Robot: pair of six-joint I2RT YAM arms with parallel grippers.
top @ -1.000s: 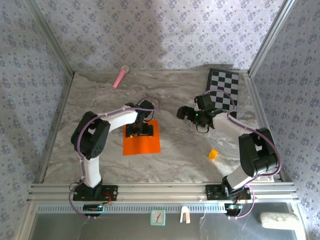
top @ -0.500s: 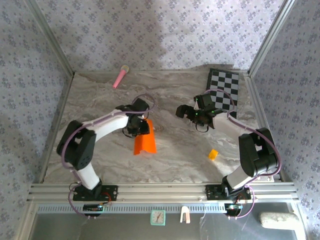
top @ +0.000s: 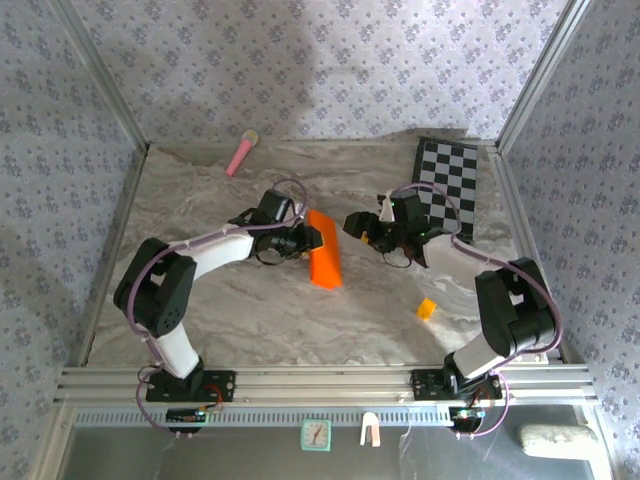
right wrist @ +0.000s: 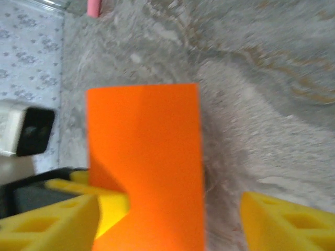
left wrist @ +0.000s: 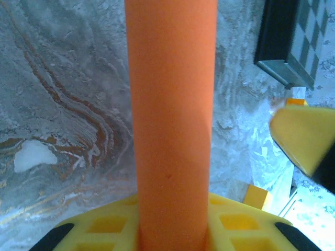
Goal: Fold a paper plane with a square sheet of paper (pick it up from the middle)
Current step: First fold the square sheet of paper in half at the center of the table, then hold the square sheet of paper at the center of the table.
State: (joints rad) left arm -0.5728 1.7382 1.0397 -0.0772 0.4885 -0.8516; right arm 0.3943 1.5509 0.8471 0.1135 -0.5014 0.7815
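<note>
My right gripper should hold one side of the sheet [top: 334,244] while my left gripper takes the opposite side, since it now pinches the sheet's whole narrow band [left wrist: 171,125].
The square sheet of paper [top: 326,260] is bright orange and hangs lifted off the table, bent over on itself into a narrow band with no paper plane shape. My left gripper [top: 306,240] is shut on its middle. In the left wrist view the sheet [left wrist: 170,104] rises straight up out of the yellow jaws of the left gripper [left wrist: 172,222]. My right gripper [top: 358,226] stands just right of the sheet, open. In the right wrist view the sheet [right wrist: 146,157] is beyond the fingertips of the right gripper [right wrist: 167,217], with a wide gap to the right finger.
A black-and-white checkerboard [top: 450,180] lies at the back right. A small yellow-orange block [top: 427,308] sits on the marble table [top: 230,310] near the right arm. A pink stick [top: 241,152] rests by the back wall. Patterned walls close in three sides.
The left gripper shut on the flat sheet's middle and carried it up and to the right, the sheet bending double. The right gripper moved left toward it and its jaws narrowed.
</note>
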